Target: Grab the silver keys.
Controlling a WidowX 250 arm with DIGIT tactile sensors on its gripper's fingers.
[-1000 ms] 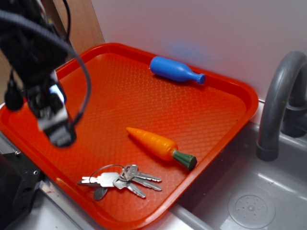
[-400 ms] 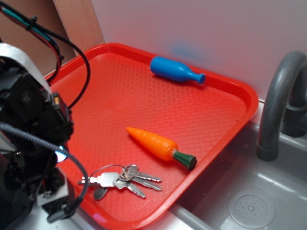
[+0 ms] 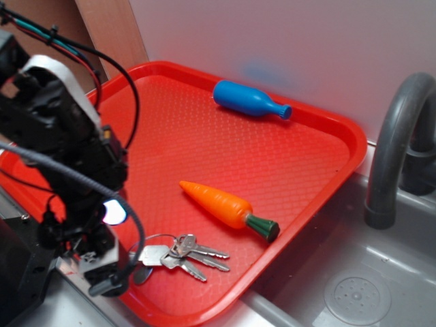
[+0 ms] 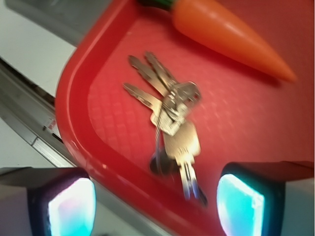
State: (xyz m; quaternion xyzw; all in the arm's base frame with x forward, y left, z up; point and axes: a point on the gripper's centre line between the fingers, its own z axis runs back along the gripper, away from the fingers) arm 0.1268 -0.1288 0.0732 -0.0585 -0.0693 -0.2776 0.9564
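I expect the loose keys to come along together and hang below my gripper when I lift the silver keys [image 3: 196, 257], because a thin ring [image 3: 161, 236] joins the silver keys.
The silver keys [image 3: 182, 253] lie flat near the front rim of the red tray [image 3: 300, 170], just in front of the orange toy carrot [image 3: 221, 204]. In the wrist view the keys [image 4: 171, 115] fan out above my open gripper [image 4: 155, 204], whose two glowing pads [image 4: 72, 206] straddle the tray's rim with the lower end of the bunch between them. In the exterior view my gripper [image 3: 102, 269] hangs at the tray's front left edge, just left of the keys, and hides the left end of the bunch.
A blue toy bottle [image 3: 248, 100] lies at the tray's far side. A grey sink [image 3: 354, 279] with a curved faucet [image 3: 398, 146] is to the right. A wall stands close behind the tray.
The arm swung down and forward from above the tray's left side, then came right toward the keys. Keys, carrot and bottle have not moved.
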